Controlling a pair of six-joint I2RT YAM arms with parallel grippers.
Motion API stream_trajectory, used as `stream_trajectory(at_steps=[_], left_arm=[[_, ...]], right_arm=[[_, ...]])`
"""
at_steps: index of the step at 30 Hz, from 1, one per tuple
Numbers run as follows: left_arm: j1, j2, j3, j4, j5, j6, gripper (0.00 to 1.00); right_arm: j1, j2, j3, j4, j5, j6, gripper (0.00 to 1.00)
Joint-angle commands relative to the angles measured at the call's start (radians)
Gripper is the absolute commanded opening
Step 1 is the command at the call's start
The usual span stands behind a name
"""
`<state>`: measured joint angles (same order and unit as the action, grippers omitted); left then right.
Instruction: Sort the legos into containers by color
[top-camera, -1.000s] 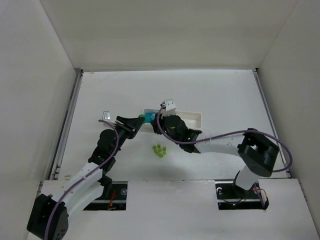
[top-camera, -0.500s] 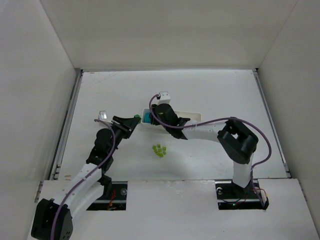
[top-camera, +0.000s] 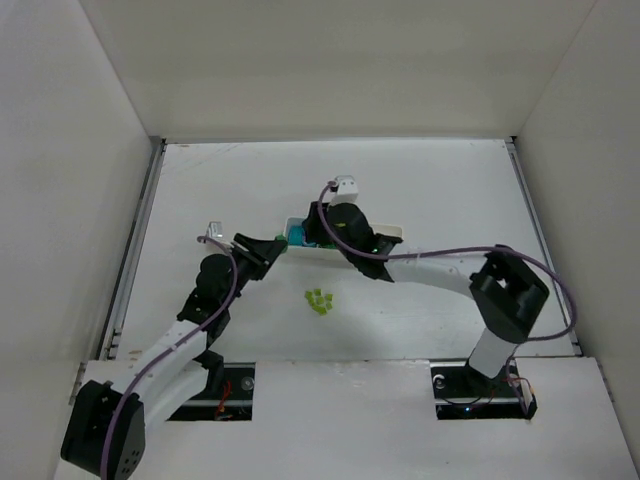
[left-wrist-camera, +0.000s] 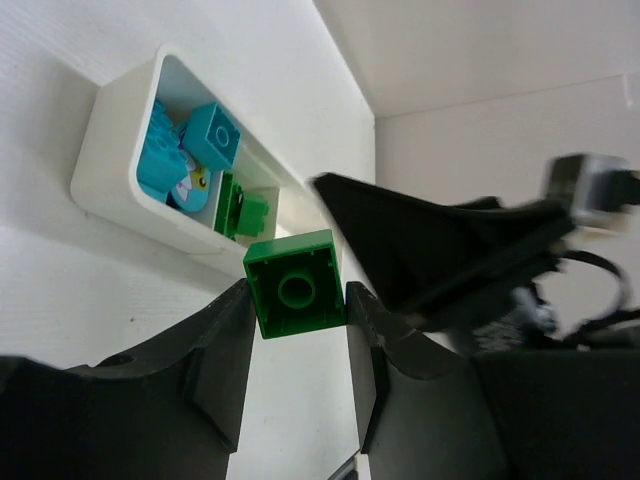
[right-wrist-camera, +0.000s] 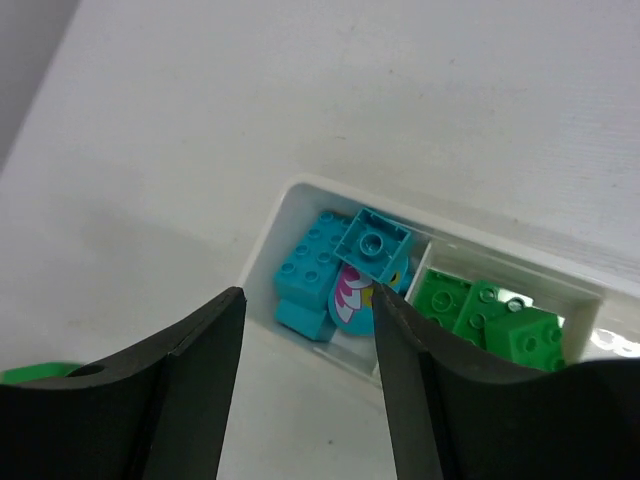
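The middle compartment is crowded by my right gripper, and my left gripper's dark green lego must go there. Next, my right gripper moves away toward the tray's right end first.
My left gripper is shut on a dark green lego and holds it just short of the white tray, near the tray's left end. My right gripper is open above the tray's left compartment, nothing between its fingers. In that compartment lie cyan legos, with one small cyan brick tilted on top of them. Green legos fill the middle compartment. A small cluster of yellow-green legos lies on the table in front of the tray. The right arm hides the middle of the tray in the top view.
The two grippers are close together at the tray's left end. The right arm's cable loops over the table to its base at the near right. White walls enclose the table on three sides.
My right gripper has opened over the left compartment, and a cyan brick now lies there. The left gripper has shifted slightly, still holding the green brick.
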<state>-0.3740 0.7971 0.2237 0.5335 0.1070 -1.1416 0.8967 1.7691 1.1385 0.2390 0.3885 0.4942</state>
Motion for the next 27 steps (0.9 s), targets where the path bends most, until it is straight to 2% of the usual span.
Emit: stream_trajectory(at_steps=[1, 3, 7, 8, 11, 16, 20, 27], left_arm=[[-0.048, 0.049, 0.072, 0.039, 0.004, 0.057, 0.13], [-0.102, 0.111, 0.121, 0.039, -0.015, 0.092, 0.13], [-0.208, 0.247, 0.228, 0.030, -0.069, 0.190, 0.13], [-0.241, 0.304, 0.273, 0.019, -0.081, 0.233, 0.13], [-0.297, 0.434, 0.377, -0.024, -0.093, 0.307, 0.14], [-0.320, 0.588, 0.508, -0.107, -0.156, 0.390, 0.14], [-0.322, 0.652, 0.586, -0.191, -0.225, 0.460, 0.15], [-0.325, 0.746, 0.667, -0.214, -0.280, 0.539, 0.16]], right_arm=[[-0.032, -0.172, -0.109, 0.062, 0.053, 0.009, 0.59], [-0.057, -0.279, -0.225, 0.089, 0.076, 0.012, 0.53], [-0.120, -0.480, -0.414, 0.097, 0.076, 0.050, 0.30], [-0.138, -0.537, -0.460, 0.097, 0.072, 0.056, 0.28], [-0.173, -0.635, -0.540, 0.083, 0.053, 0.060, 0.30], [-0.186, -0.686, -0.605, 0.092, 0.015, 0.078, 0.34], [-0.184, -0.701, -0.634, 0.123, 0.013, 0.081, 0.34], [-0.169, -0.773, -0.646, 0.115, 0.010, 0.086, 0.38]])
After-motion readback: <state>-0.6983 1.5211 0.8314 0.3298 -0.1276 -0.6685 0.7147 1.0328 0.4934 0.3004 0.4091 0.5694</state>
